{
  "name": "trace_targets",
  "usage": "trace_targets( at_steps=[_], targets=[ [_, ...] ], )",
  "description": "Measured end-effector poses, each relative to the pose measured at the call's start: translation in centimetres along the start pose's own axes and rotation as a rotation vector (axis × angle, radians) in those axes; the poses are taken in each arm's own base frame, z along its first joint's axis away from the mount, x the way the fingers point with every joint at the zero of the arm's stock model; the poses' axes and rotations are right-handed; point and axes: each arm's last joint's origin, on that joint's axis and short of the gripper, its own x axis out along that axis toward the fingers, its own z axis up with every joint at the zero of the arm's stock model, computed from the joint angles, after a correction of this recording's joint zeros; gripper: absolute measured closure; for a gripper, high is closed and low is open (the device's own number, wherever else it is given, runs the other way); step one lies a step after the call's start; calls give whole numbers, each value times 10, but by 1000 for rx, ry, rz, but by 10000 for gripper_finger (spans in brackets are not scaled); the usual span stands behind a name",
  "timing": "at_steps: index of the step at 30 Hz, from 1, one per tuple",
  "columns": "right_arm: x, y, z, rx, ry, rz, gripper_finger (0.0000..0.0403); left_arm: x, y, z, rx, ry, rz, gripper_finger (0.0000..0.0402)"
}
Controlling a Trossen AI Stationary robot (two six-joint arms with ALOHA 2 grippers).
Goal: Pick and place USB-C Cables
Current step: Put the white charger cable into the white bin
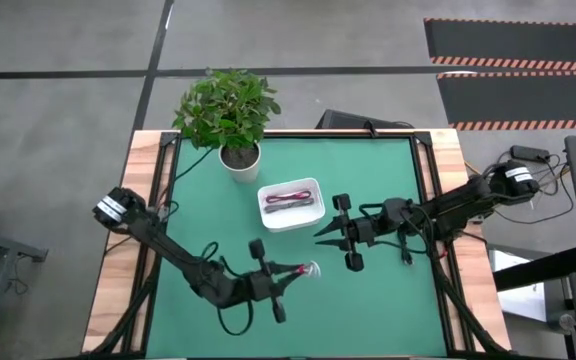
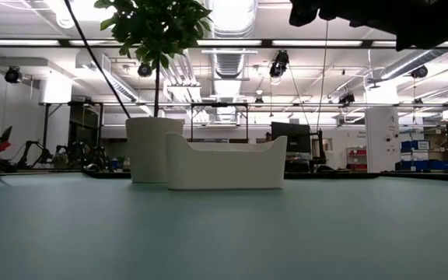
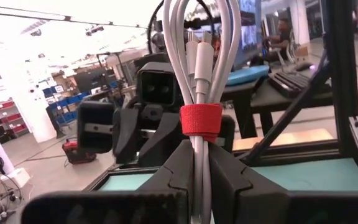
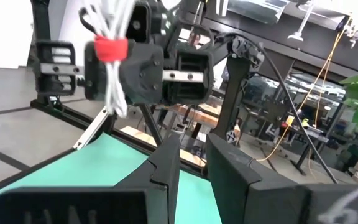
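Next, I open my right gripper's narrow finger gap (image 4: 193, 163) wider and line up with the red tie (image 4: 111, 48) before I take hold, because the gap points beside the white bundle.
A white USB-C cable bundle with a red tie (image 3: 201, 118) is held above the green mat by my left gripper (image 1: 293, 270), which is shut on it at the mat's near middle. My right gripper (image 1: 320, 234) hovers just beyond it toward the far right. Its fingers (image 4: 166, 165) are nearly shut with nothing between them, and they point left, past the bundle's far side (image 4: 110, 68). A white tray (image 1: 313, 190) at the mat's middle holds a dark red cable (image 1: 288, 196) and a silver-grey cable (image 1: 295, 208). My left gripper pinches the white bundle between its two fingers just below the red tie (image 3: 199, 163). The fingers come about level from the table's left and lie across the upright bundle. The bundle's looped end (image 1: 311, 268) sticks up above the fingers, lifted clear of the mat.
A potted plant (image 1: 230, 115) in a white pot stands at the mat's far left, just behind the tray (image 2: 224, 163). The mat's near half and right side are open green surface. Wooden borders and black frame rails run along both sides.
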Motion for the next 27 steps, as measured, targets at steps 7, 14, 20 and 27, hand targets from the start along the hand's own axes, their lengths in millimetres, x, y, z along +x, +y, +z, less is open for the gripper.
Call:
trace_targets(
  at_steps=[7,14,20,27],
  targets=[
    [0,0,-1,9,7,2,335,-12,13,-27,-50,-40,23,391],
    [1,-1,1,67,0,-1,329,-20,21,-46,-99,-37,31,391],
    [3,-1,2,97,-2,-2,291,-19,23,-47,-99,-37,36,391],
    [3,-1,3,121,-11,-4,246,-18,23,-48,-101,-36,38,391]
  ],
)
